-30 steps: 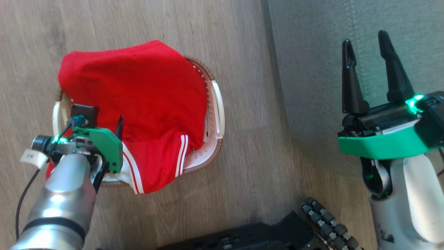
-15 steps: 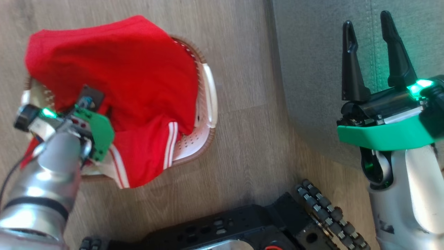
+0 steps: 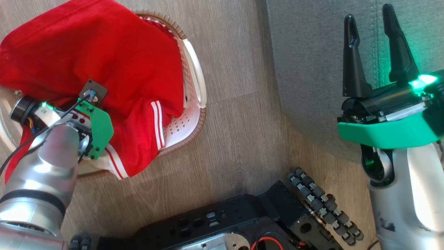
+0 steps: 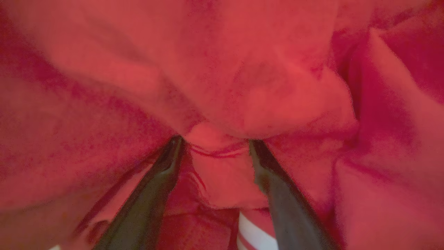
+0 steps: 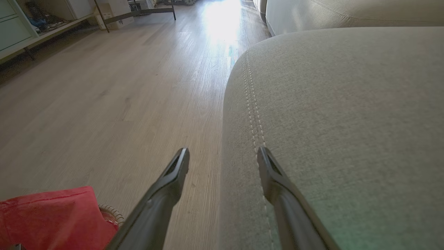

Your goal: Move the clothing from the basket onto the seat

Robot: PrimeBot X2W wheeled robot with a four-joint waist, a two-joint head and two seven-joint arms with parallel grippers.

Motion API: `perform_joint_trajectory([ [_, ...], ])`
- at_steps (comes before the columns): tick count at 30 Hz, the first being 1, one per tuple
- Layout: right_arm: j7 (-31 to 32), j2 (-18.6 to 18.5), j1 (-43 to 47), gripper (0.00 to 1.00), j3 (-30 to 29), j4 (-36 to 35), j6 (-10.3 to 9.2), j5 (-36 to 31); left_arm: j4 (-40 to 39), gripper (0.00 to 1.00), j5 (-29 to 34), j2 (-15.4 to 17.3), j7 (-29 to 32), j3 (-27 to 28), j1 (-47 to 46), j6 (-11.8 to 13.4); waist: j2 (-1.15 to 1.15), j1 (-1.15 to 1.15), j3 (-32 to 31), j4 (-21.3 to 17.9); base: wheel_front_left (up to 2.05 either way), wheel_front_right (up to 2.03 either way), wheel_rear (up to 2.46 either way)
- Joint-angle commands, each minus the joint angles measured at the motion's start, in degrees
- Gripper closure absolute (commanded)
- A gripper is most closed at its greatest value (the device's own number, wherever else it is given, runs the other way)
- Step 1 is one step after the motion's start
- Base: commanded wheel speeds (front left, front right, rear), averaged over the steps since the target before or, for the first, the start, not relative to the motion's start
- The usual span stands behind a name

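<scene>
The red clothing (image 3: 133, 58) is piled over the basket and hangs over its near rim (image 3: 135, 156), so I should expect another red piece hidden in the pile.
The red clothing (image 3: 104, 52) with white stripe trim is heaped over the cream basket (image 3: 193, 74) on the floor and spills over its near rim. My left gripper (image 4: 215, 140) is pushed down into the heap. It is open, with a fold of red fabric (image 4: 242, 69) between the fingers and their tips buried. In the head view its green wrist housing (image 3: 99, 128), black camera mount and silver forearm show above the cloth. My right gripper (image 3: 368, 14) is open and holds nothing, hovering over the edge of the grey seat (image 3: 312, 69). The right wrist view shows the seat's stitched seam (image 5: 255, 114) and a corner of the clothing (image 5: 52, 215).
Wooden floor (image 3: 236, 132) lies between basket and seat. My black base (image 3: 225, 229) with its roller wheel (image 3: 322, 205) fills the bottom of the head view. Far across the room stand cabinets (image 5: 14, 31) and a metal frame (image 5: 138, 12).
The head camera has shifted, so the basket sits higher and further left in the picture. My left gripper has sunk deeper into the clothing and its fingertip is now hidden. The right gripper stays open.
</scene>
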Motion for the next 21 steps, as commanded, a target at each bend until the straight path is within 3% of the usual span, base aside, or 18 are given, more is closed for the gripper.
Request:
perform_joint_trajectory([
  [1,-0.36,0.42,0.91,0.0,1.06,-1.57,-0.01,0.59,0.02,0.15,-0.18,1.6,0.35,0.19,1.46,-0.34,0.0,0.0,-0.05,-0.07,0.0,0.0,0.0],
  [3,-0.36,0.42,0.81,0.0,1.14,-1.54,-0.01,0.66,0.05,0.82,-0.75,1.61,0.55,-0.45,1.49,-0.34,0.0,0.0,-0.03,-0.1,0.0,0.0,0.0],
  [4,-0.36,0.42,0.76,0.0,1.16,-1.55,-0.01,0.67,0.06,1.0,-1.04,1.63,0.58,-0.79,1.45,-0.34,0.0,0.0,-0.02,-0.08,0.0,0.0,0.0],
  [15,-0.36,0.42,0.38,0.0,1.52,-0.67,-0.01,0.62,0.12,1.0,-6.14,2.25,-1.41,-4.12,2.42,-0.35,0.0,0.0,-2.24,0.28,0.0,0.0,0.0],
  [21,-0.36,0.42,0.88,0.0,1.36,0.26,-0.01,0.01,0.13,1.0,-9.67,0.25,-4.33,-5.31,3.89,-0.35,0.0,0.0,-7.81,1.57,0.0,0.0,0.0],
])
